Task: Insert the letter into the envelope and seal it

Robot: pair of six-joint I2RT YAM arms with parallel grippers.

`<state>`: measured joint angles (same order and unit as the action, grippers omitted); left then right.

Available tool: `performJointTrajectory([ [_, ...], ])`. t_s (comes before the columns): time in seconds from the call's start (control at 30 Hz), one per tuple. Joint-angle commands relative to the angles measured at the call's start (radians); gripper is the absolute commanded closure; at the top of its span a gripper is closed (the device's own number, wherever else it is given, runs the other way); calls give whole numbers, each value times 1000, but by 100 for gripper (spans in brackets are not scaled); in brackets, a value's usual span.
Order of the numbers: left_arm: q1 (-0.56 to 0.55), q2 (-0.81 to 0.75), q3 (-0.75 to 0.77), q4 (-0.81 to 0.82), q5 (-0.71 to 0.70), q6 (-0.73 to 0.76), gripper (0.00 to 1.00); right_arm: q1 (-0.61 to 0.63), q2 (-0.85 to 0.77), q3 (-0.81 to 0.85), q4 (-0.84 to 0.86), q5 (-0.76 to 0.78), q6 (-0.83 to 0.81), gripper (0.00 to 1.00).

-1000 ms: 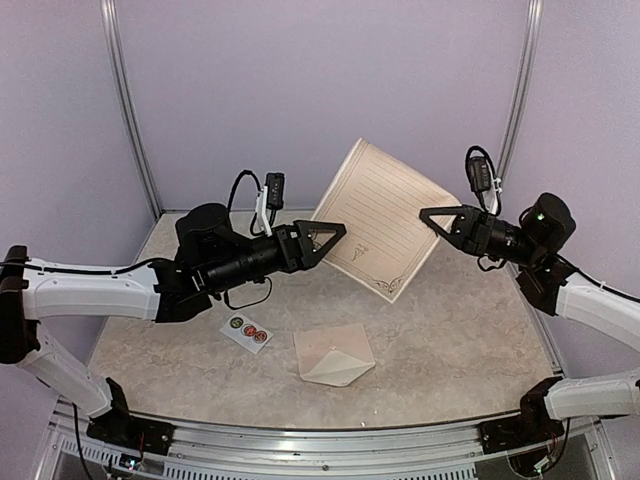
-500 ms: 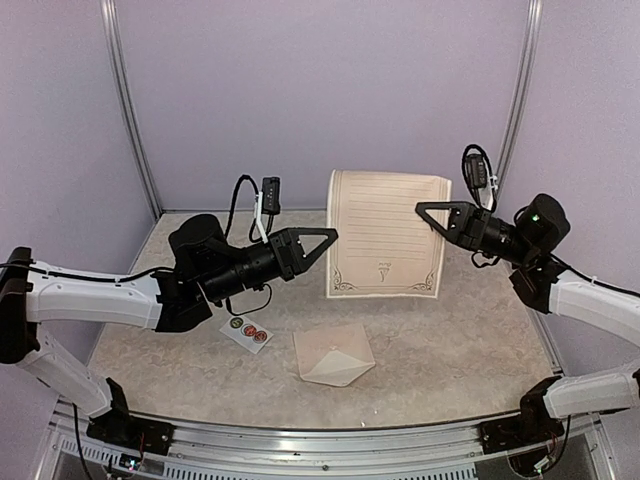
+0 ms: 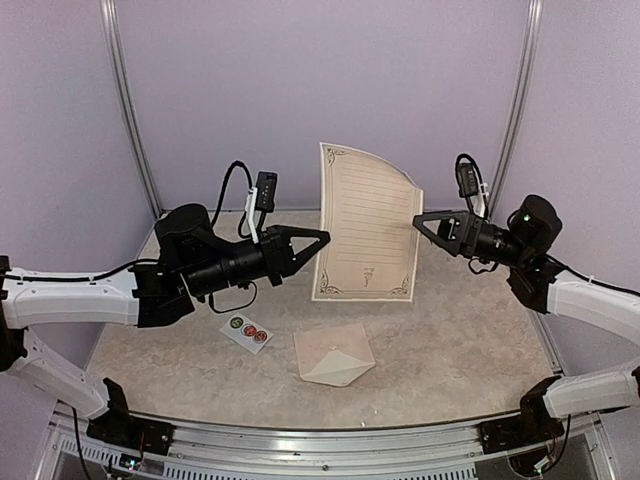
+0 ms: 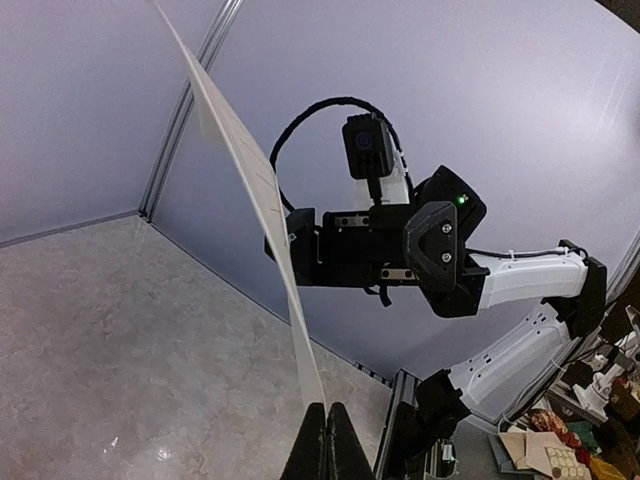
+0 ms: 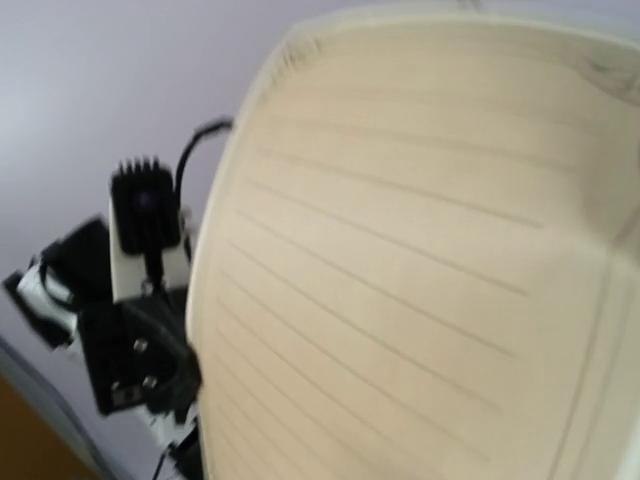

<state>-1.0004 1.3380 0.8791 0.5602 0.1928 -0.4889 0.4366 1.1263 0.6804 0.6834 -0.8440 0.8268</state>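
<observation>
The letter is upright and has its long edges (image 3: 415,262) at the robot's grippers, so the right gripper should turn the letter and the left gripper should grip its bottom edge (image 3: 362,299).
The letter (image 3: 366,228) hangs upright in the air above the table, its lined, bordered face towards the camera. My left gripper (image 3: 325,238) is shut on its left edge; in the left wrist view the sheet (image 4: 250,180) runs edge-on up out of the closed fingertips (image 4: 326,412). My right gripper (image 3: 417,219) sits at the sheet's right edge and is open; the letter's face (image 5: 420,250) fills the right wrist view, with no fingers showing. The envelope (image 3: 335,355) lies on the table below, pointed flap open.
A white strip of round stickers (image 3: 247,332) lies left of the envelope on the marbled tabletop (image 3: 470,330). Purple walls with metal posts (image 3: 128,110) enclose the back and sides. A metal rail (image 3: 320,440) runs along the near edge.
The left gripper closed on the letter's left edge and the right gripper let go. The sheet swung from tilted right to upright and shifted left.
</observation>
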Motion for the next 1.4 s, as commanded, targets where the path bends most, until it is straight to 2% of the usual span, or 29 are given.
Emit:
performJointTrajectory([
  [0.0,2,-24,70,-209,78,128,100,3,6,16,9,-123,-16,4],
  [0.1,12,-21,102,-306,136,161,100,2,-7,27,-1,-152,-41,13],
  [0.27,20,-23,136,-432,140,211,100,0,-31,44,-80,-129,-101,28],
  [0.37,26,-25,154,-487,164,231,100,1,-33,41,-63,-139,-103,43],
  [0.53,31,-14,190,-557,186,257,100,1,-35,22,-15,-158,-94,60],
  [0.6,35,-17,188,-551,187,254,100,0,-38,11,15,-157,-84,73],
  [0.7,43,-25,170,-506,188,230,100,1,-43,-12,97,-143,-41,100],
  [0.73,46,-26,162,-483,188,217,100,1,-42,-22,133,-135,-20,100],
  [0.77,51,-30,151,-451,192,200,93,0,-43,-32,163,-122,-6,100],
  [0.8,55,-32,136,-413,199,181,71,0,-46,-42,194,-101,9,100],
  [0.83,58,-37,118,-364,201,160,54,1,-51,-54,219,-70,22,100],
  [0.87,59,-43,97,-312,203,139,42,2,-57,-64,256,-43,37,100],
  [0.9,59,-49,74,-260,203,113,31,2,-60,-76,299,-17,57,100],
  [0.97,60,-56,34,-164,190,77,18,1,-63,-92,387,29,96,100],
  [1.13,59,-53,-10,-82,53,41,2,3,-48,-88,561,94,169,100],
  [1.23,60,-54,-28,-64,-50,7,1,3,-41,-71,622,115,193,100],
  [1.37,51,-20,-39,26,-31,-50,1,5,-24,-54,686,131,223,100],
])
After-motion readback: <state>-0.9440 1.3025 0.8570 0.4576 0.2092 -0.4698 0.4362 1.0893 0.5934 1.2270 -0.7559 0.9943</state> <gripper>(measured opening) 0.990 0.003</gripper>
